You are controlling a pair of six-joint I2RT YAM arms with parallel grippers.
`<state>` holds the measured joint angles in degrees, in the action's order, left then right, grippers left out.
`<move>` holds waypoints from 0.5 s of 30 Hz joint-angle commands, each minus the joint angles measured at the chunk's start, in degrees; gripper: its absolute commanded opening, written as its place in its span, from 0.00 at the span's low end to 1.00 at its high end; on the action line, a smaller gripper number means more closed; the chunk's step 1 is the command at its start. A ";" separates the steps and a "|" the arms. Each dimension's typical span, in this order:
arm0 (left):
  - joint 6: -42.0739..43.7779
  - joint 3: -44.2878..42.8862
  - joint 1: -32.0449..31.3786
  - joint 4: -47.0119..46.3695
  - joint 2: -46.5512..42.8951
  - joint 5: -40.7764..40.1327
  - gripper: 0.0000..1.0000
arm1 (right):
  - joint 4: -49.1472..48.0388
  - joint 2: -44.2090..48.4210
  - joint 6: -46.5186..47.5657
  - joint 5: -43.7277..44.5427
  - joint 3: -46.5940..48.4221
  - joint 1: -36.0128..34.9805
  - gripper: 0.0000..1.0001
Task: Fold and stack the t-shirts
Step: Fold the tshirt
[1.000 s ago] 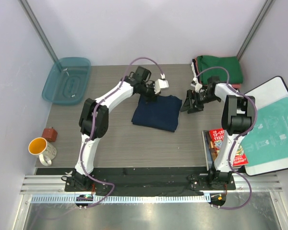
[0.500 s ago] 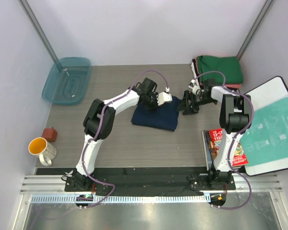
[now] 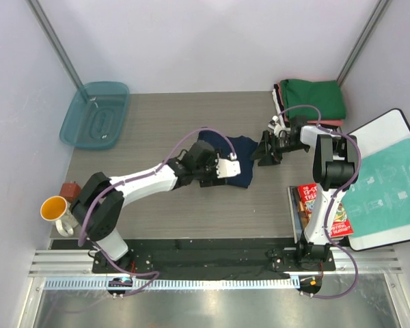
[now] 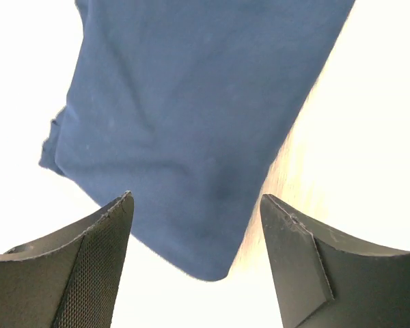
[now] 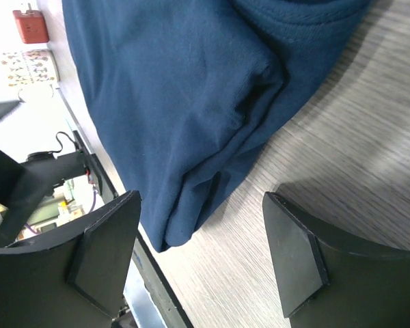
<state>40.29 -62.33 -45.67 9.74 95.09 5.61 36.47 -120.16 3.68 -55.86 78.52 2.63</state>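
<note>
My gripper will bunch up the dark navy t-shirt (image 3: 243,147) at the pinch when I drag it, but the t-shirt will stay folded, because the t-shirt's near corner (image 3: 244,181) is soft and rounded.
The dark navy t-shirt (image 3: 240,152) lies folded on the table's middle; it also fills the left wrist view (image 4: 191,109) and the right wrist view (image 5: 171,82). My left gripper (image 3: 222,174) hovers over the shirt's near edge, open, nothing between its fingers (image 4: 197,201). My right gripper (image 3: 265,150) stands open at the shirt's right side, with a folded corner of the cloth just inside the gap (image 5: 201,198). A stack of folded t-shirts sits at the back right, green (image 3: 316,96) on top and salmon-red (image 3: 336,124) beneath.
A teal plastic tray (image 3: 96,115) sits at the back left. A yellow mug (image 3: 59,213) and a small red block (image 3: 71,190) stand at the left edge. Books (image 3: 321,205) and a white board with a teal-printed bag (image 3: 389,181) lie on the right.
My left gripper swept from the shirt's far edge toward the near edge, passing above the cloth without moving it, and opened. The shirt now looks about as long front to back as before. The right gripper barely moved.
</note>
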 commanded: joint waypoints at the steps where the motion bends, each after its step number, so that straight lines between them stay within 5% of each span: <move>1: 2.33 5.71 -5.30 -10.16 0.97 -9.81 0.74 | -2.01 0.62 -0.78 -1.62 -1.26 -0.44 0.77; 12: 3.74 8.71 -10.58 -25.64 14.06 -20.10 0.73 | -6.23 1.07 -3.60 -3.47 -1.09 0.09 0.77; 15: 2.87 7.75 -11.11 -26.70 15.65 -21.34 0.47 | -7.72 0.63 -6.05 -3.82 -1.18 0.18 0.76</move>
<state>44.03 -54.30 -56.14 -15.09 106.91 -12.73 32.03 -120.16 0.43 -57.82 77.23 2.63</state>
